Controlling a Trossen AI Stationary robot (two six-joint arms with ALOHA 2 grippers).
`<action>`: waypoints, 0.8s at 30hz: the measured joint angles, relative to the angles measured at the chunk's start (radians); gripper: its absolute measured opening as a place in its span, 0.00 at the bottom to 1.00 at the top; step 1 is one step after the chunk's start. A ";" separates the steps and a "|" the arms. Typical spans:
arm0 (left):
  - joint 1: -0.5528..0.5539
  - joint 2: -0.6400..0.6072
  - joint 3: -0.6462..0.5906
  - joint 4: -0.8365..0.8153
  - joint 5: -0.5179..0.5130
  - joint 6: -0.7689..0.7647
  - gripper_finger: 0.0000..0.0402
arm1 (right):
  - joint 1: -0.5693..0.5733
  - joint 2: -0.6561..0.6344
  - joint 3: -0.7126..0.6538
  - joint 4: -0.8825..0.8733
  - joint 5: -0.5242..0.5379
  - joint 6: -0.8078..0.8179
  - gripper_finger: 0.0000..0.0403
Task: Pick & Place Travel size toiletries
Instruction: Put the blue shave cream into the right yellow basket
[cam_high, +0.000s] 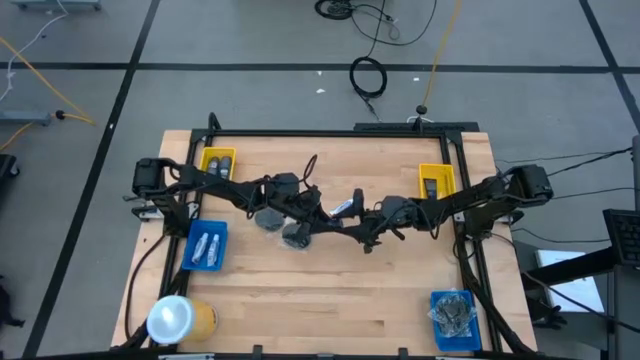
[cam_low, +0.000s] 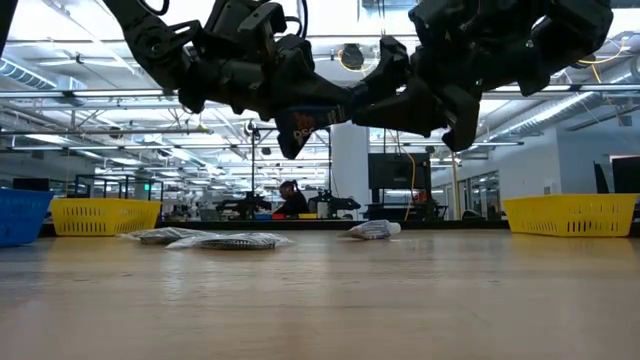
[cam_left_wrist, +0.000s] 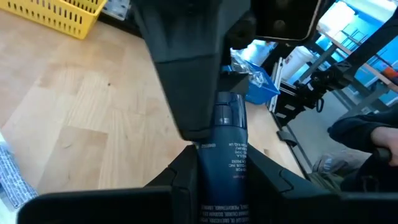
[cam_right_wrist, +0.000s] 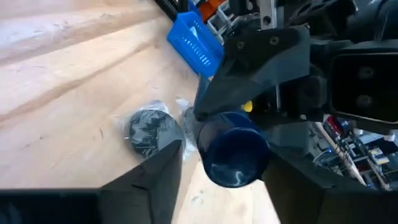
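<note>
Next, my right gripper takes the dark blue bottle's round end (cam_right_wrist: 236, 159) first, because the yellow tray (cam_high: 437, 181) on my right gripper's side is too far away for my left gripper to reach.
A dark blue oblong bottle (cam_left_wrist: 225, 163) hangs in the air over the table's middle, between my two grippers. My left gripper (cam_high: 322, 212) is shut on it. My right gripper (cam_high: 366, 226) faces it from the table's right side, open. Its fingers (cam_right_wrist: 163, 167) stand on either side of the bottle's round end (cam_right_wrist: 235, 155), and a thin gap shows on one side. Two grey discs in clear wrappers (cam_high: 268, 217) (cam_high: 295, 237) lie flat on the table below my left arm. A small pale capped tube (cam_low: 375, 229) lies farther back. My left gripper holds the bottle's near part (cam_left_wrist: 222, 186), pinched between its two fingers (cam_left_wrist: 181, 182). The bottle runs along the fingers and sticks out past their ends toward my right gripper. It is lifted clear of the table and roughly level.
Yellow trays stand at the far left (cam_high: 218, 160) and far right (cam_high: 436, 180). A blue tray with pale tubes (cam_high: 208, 245) is on the left and a blue tray with wrapped items (cam_high: 455, 312) near right. A yellow cylinder (cam_high: 182, 318) stands at the near-left corner.
</note>
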 joint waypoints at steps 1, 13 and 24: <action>0.000 0.000 0.000 -0.001 0.000 -0.002 0.21 | 0.000 0.000 0.000 0.001 0.012 -0.001 0.53; 0.000 0.000 0.000 -0.008 0.000 -0.013 0.21 | 0.001 0.000 0.000 0.018 -0.037 -0.100 0.53; 0.001 0.000 0.000 -0.006 0.003 -0.010 0.22 | 0.003 -0.001 0.001 0.011 -0.036 -0.082 0.30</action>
